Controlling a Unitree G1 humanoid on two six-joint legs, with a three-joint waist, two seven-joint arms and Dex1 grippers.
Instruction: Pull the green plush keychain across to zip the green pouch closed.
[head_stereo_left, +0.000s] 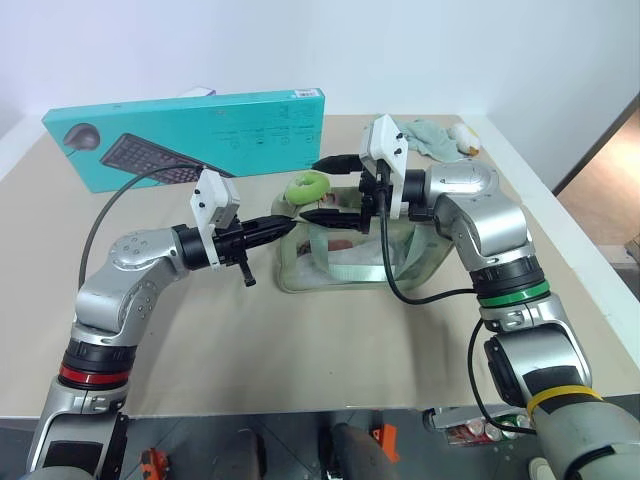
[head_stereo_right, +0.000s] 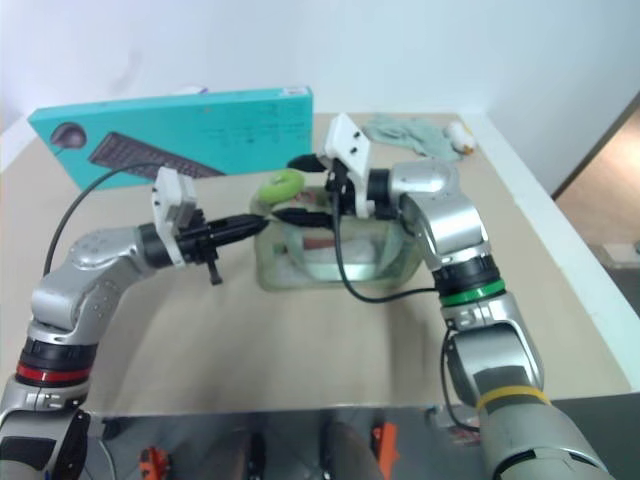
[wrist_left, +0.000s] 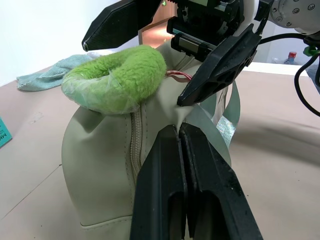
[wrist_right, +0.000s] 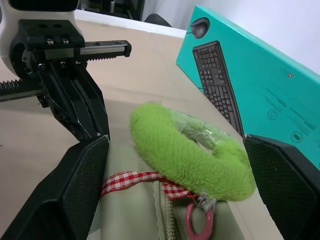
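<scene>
The pink ring (wrist_right: 200, 223) hangs loose, so it should swing out straight and pull the zipper along behind it when the robot pulls the green plush keychain (head_stereo_left: 307, 188).
The green pouch (head_stereo_left: 420, 255) sits mid-table with its zipper (wrist_left: 135, 145) running along the top. The green plush keychain (head_stereo_left: 307, 186), a lime fuzzy ring, rests on the pouch's left end, tied by a red-checked ribbon (wrist_right: 130, 180) and a pink ring (wrist_right: 197, 225). My left gripper (head_stereo_left: 285, 226) is shut, pinching a fold of the pouch's fabric (wrist_left: 176, 120) at that end. My right gripper (wrist_right: 175, 145) reaches in from the right, open wide. Its two fingers (wrist_right: 285, 180) straddle the keychain (wrist_right: 185, 155) without touching it.
A long teal keyboard box (head_stereo_left: 200, 135) stands at the back left. A pale mint cloth with a white-and-orange plush bit (head_stereo_left: 432, 138) lies at the back right. Black cables (head_stereo_left: 400, 285) hang from both wrists. The table's right edge (head_stereo_left: 560, 230) runs close to my right arm.
</scene>
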